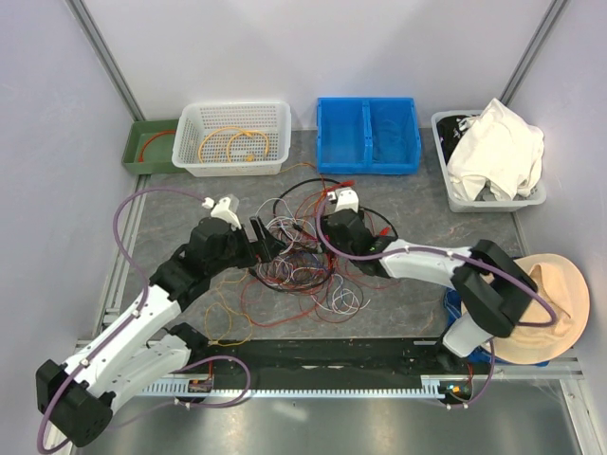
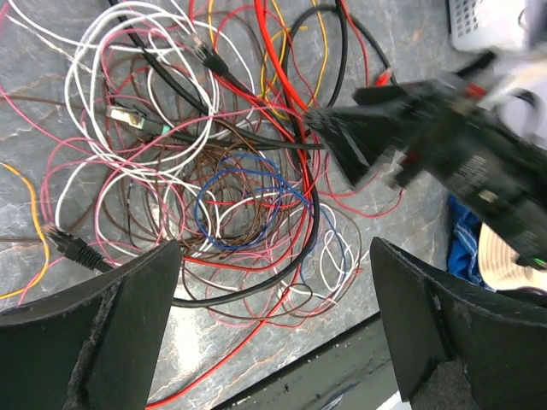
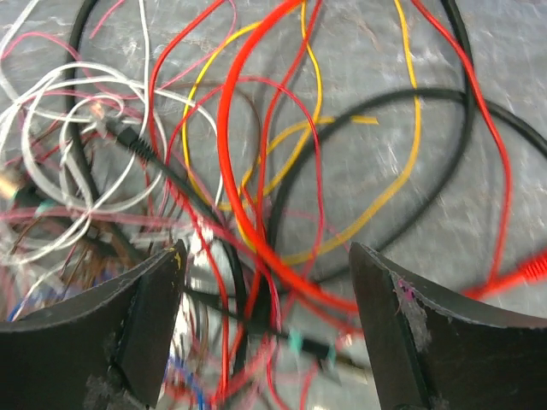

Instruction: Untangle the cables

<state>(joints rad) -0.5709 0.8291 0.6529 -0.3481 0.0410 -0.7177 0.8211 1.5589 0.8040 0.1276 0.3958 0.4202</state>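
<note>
The jumble (image 1: 298, 250) has both my grippers over it, and my left gripper is crowding my right gripper. Next, my left gripper moves back before my right gripper lifts the thick red cable (image 3: 225, 128).
The cables (image 1: 302, 258) lie in a jumble at the middle of the grey table: red, white, black, yellow, brown, pink and blue wires, some in loops. My left gripper (image 1: 263, 237) is open at the jumble's left side; in the left wrist view (image 2: 273, 248) its jaws stand wide apart above the cables (image 2: 231, 188), holding nothing. My right gripper (image 1: 327, 232) is open over the jumble's upper right. In the right wrist view (image 3: 267, 248) red, black and yellow cables (image 3: 256, 196) run between its spread fingers, not pinched. The right gripper also shows in the left wrist view (image 2: 342, 141).
At the back stand a green tray (image 1: 142, 152) with a red wire, a white basket (image 1: 232, 163) with orange and yellow wires, a blue bin (image 1: 368, 163) and a grey bin (image 1: 446, 180) with white cloth. A beige hat (image 1: 555, 299) lies right. A black strip (image 1: 332, 355) edges the front.
</note>
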